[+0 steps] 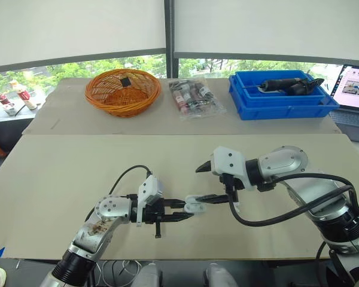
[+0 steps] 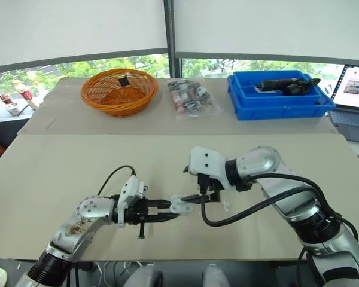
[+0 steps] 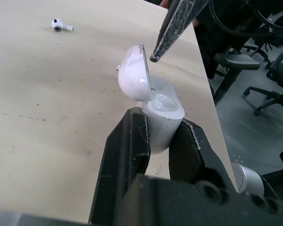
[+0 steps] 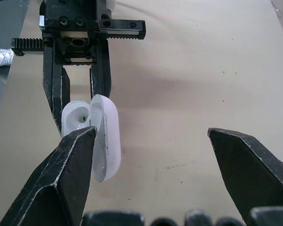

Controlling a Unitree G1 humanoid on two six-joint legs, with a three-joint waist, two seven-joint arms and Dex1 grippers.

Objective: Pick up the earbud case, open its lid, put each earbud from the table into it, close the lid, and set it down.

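The robot should expect the earbud case to be empty and each earbud to be lying outside it, since the earbud case's hollow well (image 4: 78,117) can be seen clear down to its dark bottom.
My left gripper (image 1: 182,213) is shut on the body of the white earbud case (image 3: 162,115), held a little above the table near its front edge. The case's lid (image 4: 107,136) stands hinged open. My right gripper (image 4: 151,132) is open just right of the case, and one of its fingertips (image 3: 172,28) hovers beside the raised lid without holding it. A single white earbud (image 3: 61,26) lies on the table (image 1: 78,173) to the right of the case, below my right gripper (image 2: 190,184). Whether an earbud sits inside the case I cannot tell.
At the back stand an orange wicker basket (image 1: 122,89), a clear packet of small items (image 1: 194,97) and a blue bin (image 1: 281,95) holding a dark tool. A laptop (image 1: 356,89) sits at the far right, small bottles (image 1: 21,95) at the far left.
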